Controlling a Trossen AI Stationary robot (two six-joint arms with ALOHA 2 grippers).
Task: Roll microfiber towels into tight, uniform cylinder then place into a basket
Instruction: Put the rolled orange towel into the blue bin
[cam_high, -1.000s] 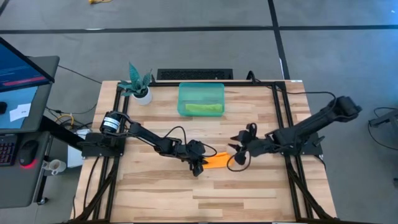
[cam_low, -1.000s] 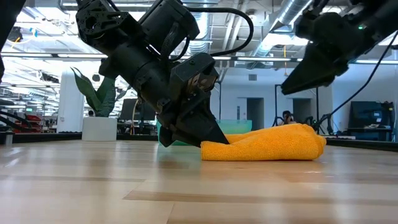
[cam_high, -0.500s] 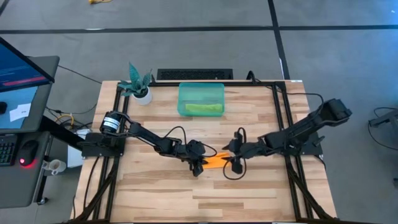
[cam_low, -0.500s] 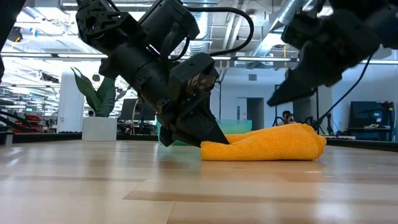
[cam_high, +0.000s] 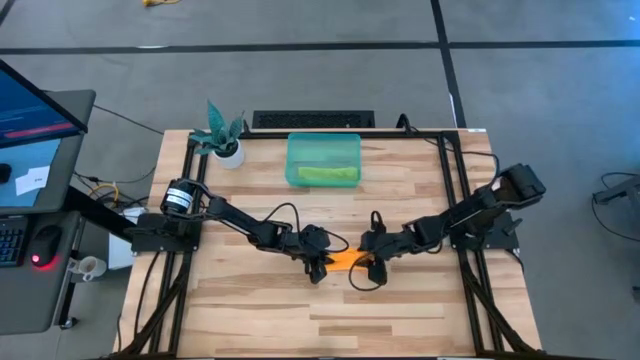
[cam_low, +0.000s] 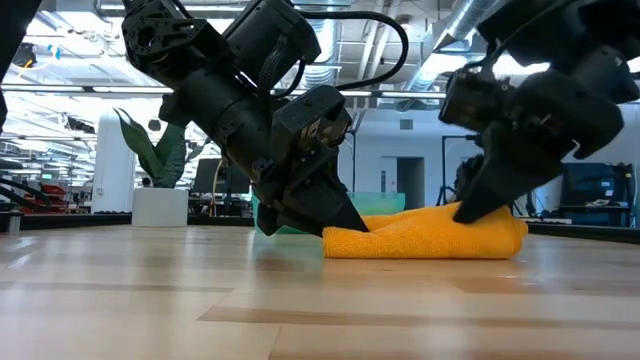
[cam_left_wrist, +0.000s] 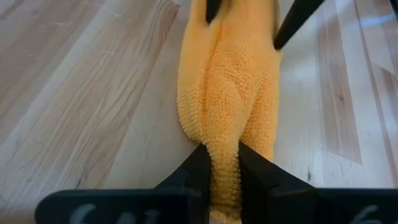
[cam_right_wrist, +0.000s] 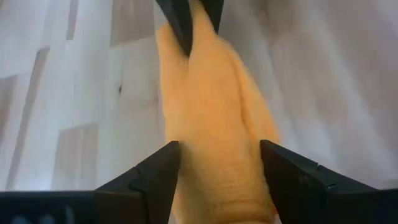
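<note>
The orange towel's side (cam_high: 346, 260) has a loose fold (cam_right_wrist: 256, 115) along it, so as I raise both towel ends, that fold will dangle next to the towel's pinched top.
The orange towel (cam_high: 346, 259) lies as a loose roll on the table's middle; it also shows in the low view (cam_low: 430, 236). My left gripper (cam_high: 319, 264) is shut on its left end. My right gripper (cam_high: 372, 262) is open, with its fingers (cam_right_wrist: 163, 174) on either side of the roll's right end (cam_right_wrist: 214, 143); I cannot tell whether they touch it. The lime green towel (cam_high: 326, 174) lies inside the teal basket (cam_high: 296, 160) at the table's far side. My left gripper pinches the orange towel's left end (cam_left_wrist: 224, 163) between its two fingers (cam_left_wrist: 199, 167), on a bunched ridge of cloth. The fingers slant down from the table's left and lie along the roll. The roll rests on the table (cam_low: 420, 250).
A white pot with a teal plant (cam_high: 224, 140) stands at the far left corner. A black bar (cam_high: 313, 120) lies behind the basket. Bare wood (cam_high: 330, 310) lies toward the near edge.
My right gripper has gone toward the table's left edge and down, from clear of the orange towel until its open fingers stand over the roll's right end. The towel has stayed in place.
</note>
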